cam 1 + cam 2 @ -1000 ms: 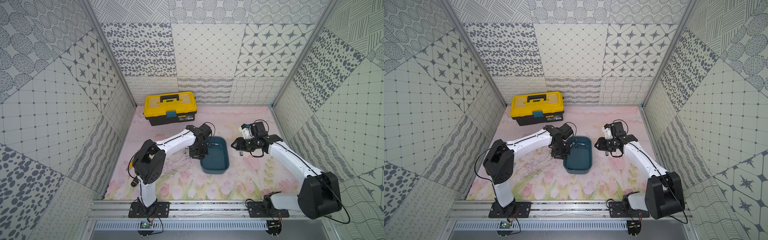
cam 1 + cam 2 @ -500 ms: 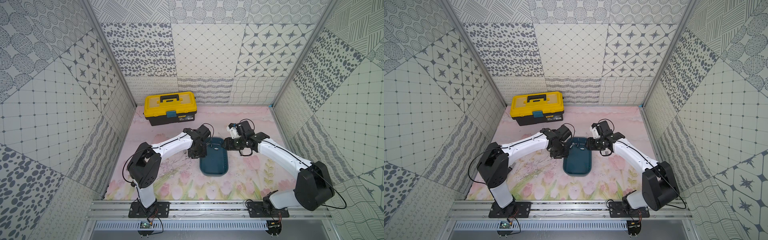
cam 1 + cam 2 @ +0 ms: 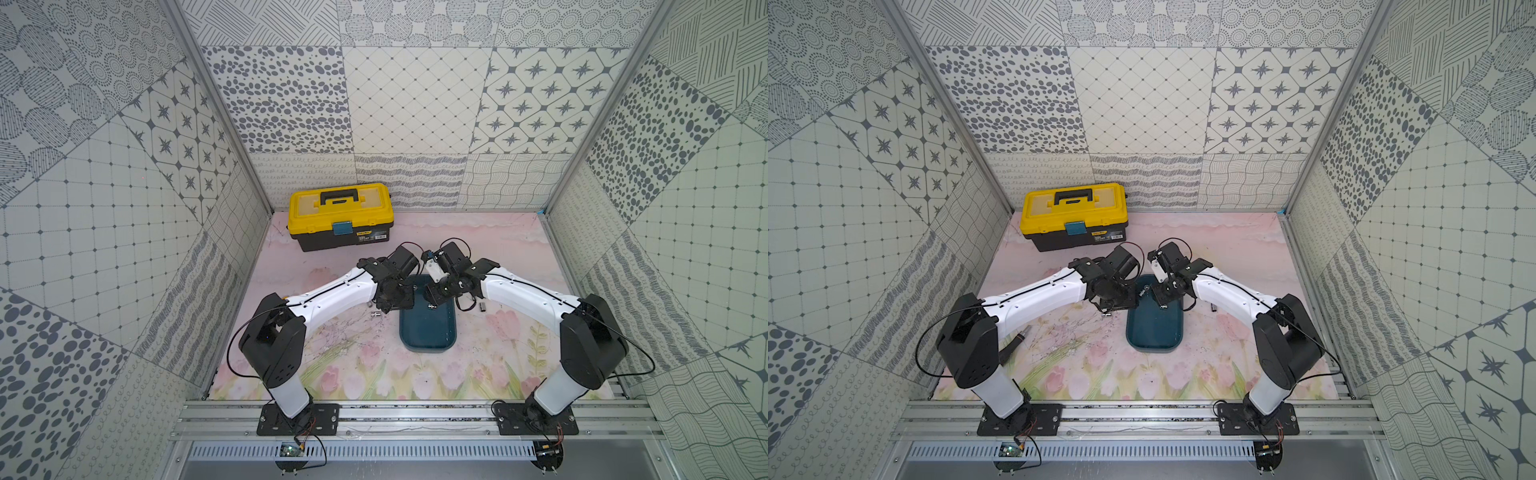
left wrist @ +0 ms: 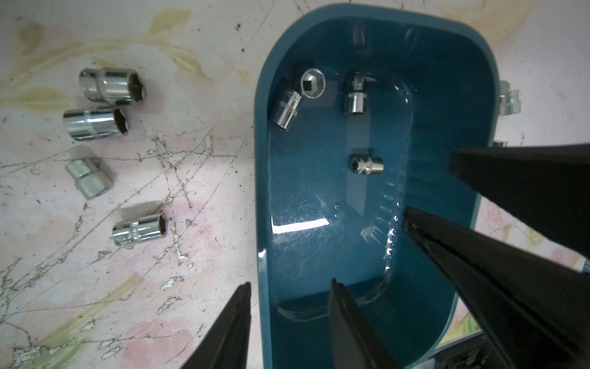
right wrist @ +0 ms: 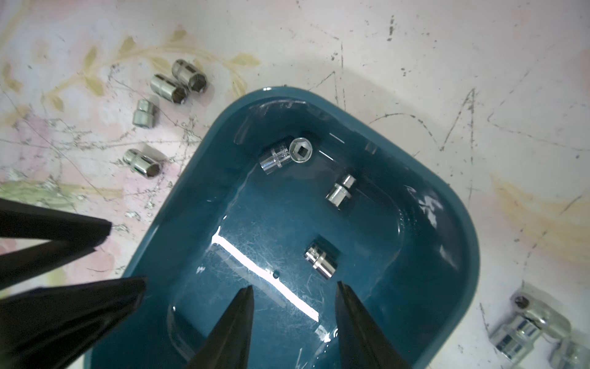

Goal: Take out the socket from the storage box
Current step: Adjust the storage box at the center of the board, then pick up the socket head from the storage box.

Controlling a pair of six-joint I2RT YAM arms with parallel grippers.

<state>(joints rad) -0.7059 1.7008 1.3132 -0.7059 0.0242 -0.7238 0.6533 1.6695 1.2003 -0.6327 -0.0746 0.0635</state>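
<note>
The storage box (image 3: 420, 293) has both my grippers crowded together over it, so my left gripper should back off over the mat while my right gripper takes the socket (image 3: 432, 305) nearest the middle of the box.
The storage box (image 3: 428, 332) (image 3: 1154, 328) is a teal tub in mid-mat, seen close in the wrist views (image 4: 260, 159) (image 5: 191, 166). Several chrome sockets lie inside it; one socket (image 5: 321, 263) (image 4: 366, 165) lies alone on its floor. My right gripper (image 5: 293, 286) (image 3: 432, 297) hangs open and empty over the tub, its tips just short of that socket. My left gripper (image 4: 290, 284) (image 3: 395, 303) is open and empty, one finger outside the tub's wall over the mat, the other inside.
Several loose sockets (image 4: 139, 228) (image 5: 142, 163) lie on the mat beside the tub on the left arm's side, more sockets (image 5: 517, 335) (image 3: 482, 307) on the right arm's side. A yellow-lidded toolbox (image 3: 340, 216) (image 3: 1073, 216) stands at the back left.
My left gripper has opened and risen a little at the tub's wall. My right arm has swung from right of the tub to above its far end.
</note>
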